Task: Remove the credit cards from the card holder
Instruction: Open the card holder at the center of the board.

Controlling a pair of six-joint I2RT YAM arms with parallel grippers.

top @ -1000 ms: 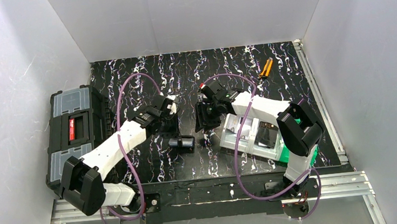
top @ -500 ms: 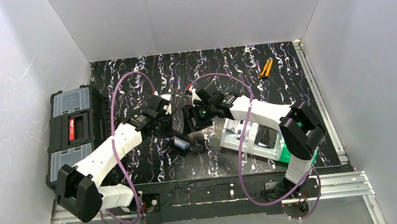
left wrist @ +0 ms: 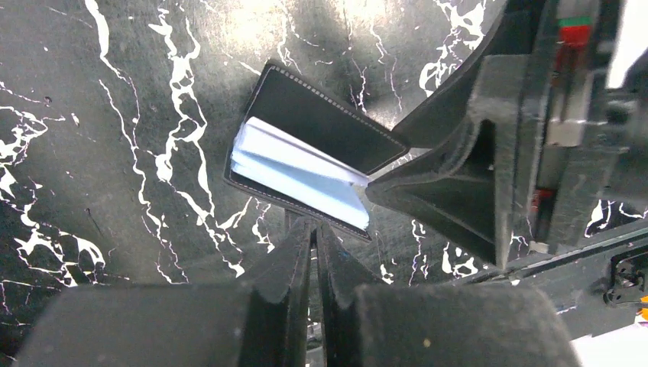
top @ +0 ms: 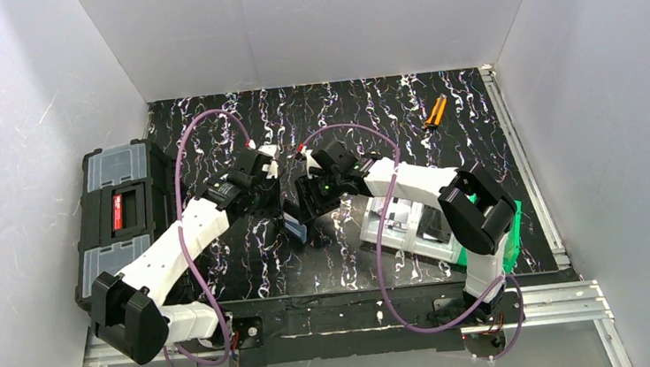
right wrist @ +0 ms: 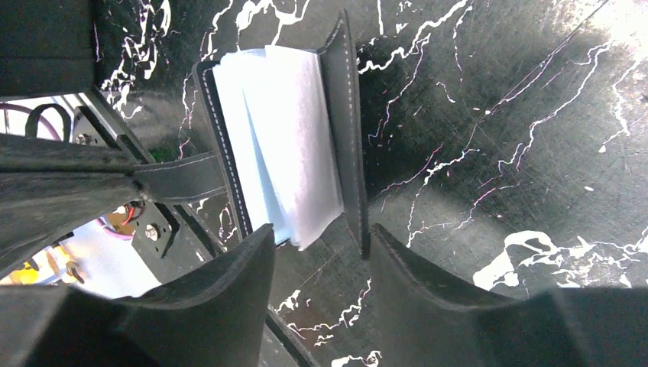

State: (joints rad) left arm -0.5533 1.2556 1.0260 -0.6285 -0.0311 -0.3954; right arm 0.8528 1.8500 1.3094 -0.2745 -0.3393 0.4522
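Next, I pull my left gripper back and use it to spread the strap's cover flat before I take the credit cards, because the card holder stands half closed around its pale leaves.
The card holder, a small black stitched wallet, stands partly open on the black marbled table. It also shows in the top view. Pale blue-grey leaves show between its covers. I cannot tell pockets from credit cards, and no orange-tan card shows. My left gripper is shut on a black strap at the holder's edge. My right gripper is open, and its fingers straddle the holder's near end without closing on it.
A big black toolbox sits at the left table edge. Grey and green bins lie under the right arm. A small orange-handled tool lies far right at the back. Both grippers crowd together at the table's middle.
The right gripper has moved left onto the card holder, and the left gripper has moved slightly left and toward the back. The holder has shifted slightly left and now stands between the two grippers.
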